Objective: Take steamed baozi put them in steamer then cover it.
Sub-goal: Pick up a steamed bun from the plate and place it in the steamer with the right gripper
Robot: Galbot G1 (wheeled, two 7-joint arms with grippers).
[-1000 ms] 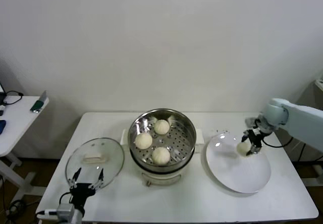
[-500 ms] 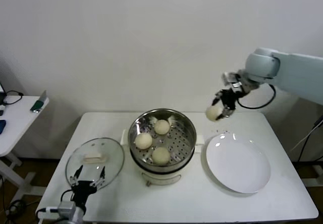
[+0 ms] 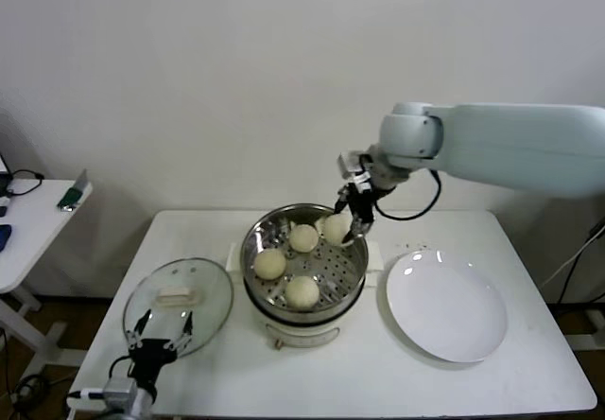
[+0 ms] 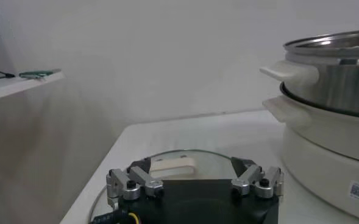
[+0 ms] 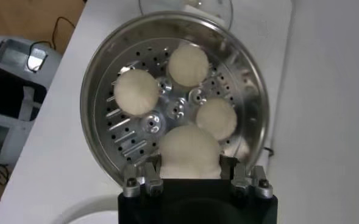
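Observation:
The baozi in my right gripper (image 3: pixel 336 229) is hanging over an open patch of the steamer's bottom (image 3: pixel 335 264). I should keep lowering it until it sits there.
The steamer (image 3: pixel 253 250) stands mid-table with three steamed baozi on its perforated floor (image 3: pixel 303 237) (image 3: pixel 269 264) (image 3: pixel 302 291). My right gripper (image 3: pixel 352 219) hangs over the pot's far right rim, shut on another baozi (image 3: pixel 336 228). In the right wrist view that bun (image 5: pixel 189 152) sits between the fingers of the right gripper (image 5: pixel 191 171), above the steamer (image 5: pixel 97 79). The glass cover (image 3: pixel 203 308) lies flat on the table left of the pot. My left gripper (image 3: pixel 161 330) waits open at its near edge. In the left wrist view the left gripper (image 4: pixel 194 181) faces the cover's handle (image 4: pixel 173 164).
A large white plate (image 3: pixel 446 305) lies right of the steamer. A small side table (image 3: pixel 28 217) with a few items stands beyond the table's left edge. The steamer's side handle (image 4: pixel 289 72) juts toward the cover.
My right arm has lifted the baozi off the white plate and carried it left, to above the steamer's far right rim. The left gripper has stayed by the cover.

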